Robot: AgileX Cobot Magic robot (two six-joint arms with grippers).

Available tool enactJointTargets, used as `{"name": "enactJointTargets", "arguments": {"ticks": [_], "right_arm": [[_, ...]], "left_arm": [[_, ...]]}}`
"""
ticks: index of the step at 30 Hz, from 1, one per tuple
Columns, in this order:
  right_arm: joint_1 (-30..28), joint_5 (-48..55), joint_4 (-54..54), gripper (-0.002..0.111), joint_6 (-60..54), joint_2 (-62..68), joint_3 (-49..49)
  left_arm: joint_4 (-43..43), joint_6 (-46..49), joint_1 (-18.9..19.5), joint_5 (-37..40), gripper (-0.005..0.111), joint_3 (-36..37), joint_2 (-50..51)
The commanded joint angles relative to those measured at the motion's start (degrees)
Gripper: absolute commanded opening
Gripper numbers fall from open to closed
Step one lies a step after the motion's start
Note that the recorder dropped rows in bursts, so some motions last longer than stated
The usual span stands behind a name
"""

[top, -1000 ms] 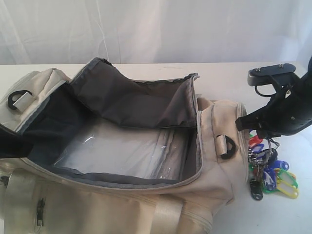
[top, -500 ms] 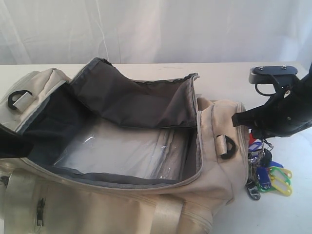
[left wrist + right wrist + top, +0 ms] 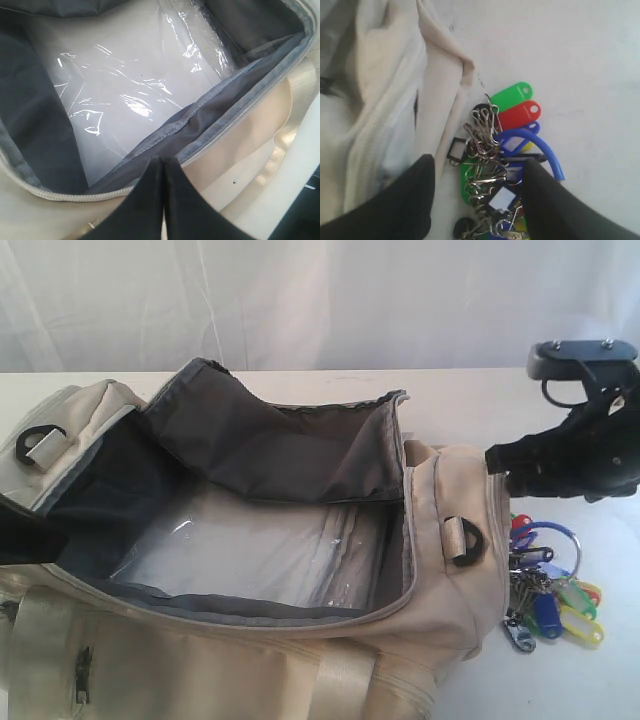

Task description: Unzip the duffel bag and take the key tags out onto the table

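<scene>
My open fingers are above the key tags (image 3: 548,590), which lie outside the cream duffel bag. My right gripper should back away next until it is well clear of them.
The cream duffel bag (image 3: 440,590) lies unzipped on the white table (image 3: 590,680), its dark grey lining and a clear plastic sheet (image 3: 250,550) showing inside. The key tags (image 3: 548,585) lie in a bunch on the table just off the bag's right end, blue loop uppermost. My right gripper (image 3: 512,478) hovers open just above them; in the right wrist view the key tags (image 3: 505,145) sit between its spread fingers (image 3: 555,200), untouched. My left gripper (image 3: 162,161) is shut, its tips over the bag's near rim (image 3: 210,150), with nothing visible between them.
A webbing strap (image 3: 345,675) crosses the bag's front side, and black D-rings (image 3: 467,540) sit at both ends. A white curtain (image 3: 320,300) hangs behind the table. The bag's side fabric (image 3: 440,90) lies close beside the key tags.
The right gripper lowered the key tags onto the table, let go, and rose up and to the right. The tags now lie still. The bag and left gripper have not moved.
</scene>
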Motion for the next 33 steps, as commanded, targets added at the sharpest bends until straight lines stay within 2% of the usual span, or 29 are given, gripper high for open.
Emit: {"name": "enactJointTargets", "arguments": {"ticks": [1,9,13,17,21,22,27,33], "right_arm": [[-0.27,2.2,-1.6,0.05,0.19,-7.04,-1.19],[-0.27,7.97,-2.86,0.05,0.19,-19.81,-2.66],[-0.27,11.29,-2.79,0.047,-0.15,-26.07,-2.66],[-0.12,12.41,-2.06,0.03,-2.71,-33.66,-2.66],[-0.12,13.42,2.17,0.003,-6.89,-42.21,-2.42],[-0.12,13.42,2.81,0.0,-7.47,-44.31,-2.05],[-0.12,9.1,3.36,0.0,-7.86,-49.6,0.3],[-0.12,9.86,3.36,0.0,-7.54,-49.67,0.3]], "left_arm": [[-1.23,1.26,0.23,0.76,0.0,0.3,-0.48],[-0.26,1.61,0.23,-1.27,0.0,0.3,-0.48],[-3.06,-0.53,0.23,1.49,0.0,-0.42,-1.65],[-7.29,-0.41,0.23,2.52,0.0,-3.22,-7.13],[-7.99,-1.4,0.23,2.67,0.0,-5.89,-14.88],[-7.99,-1.63,0.23,2.39,0.0,-6.16,-16.87],[-6.76,-1.63,0.23,-1.78,0.0,-6.16,-22.13],[-6.76,-1.63,0.23,1.21,0.0,-6.16,-22.53]]}}
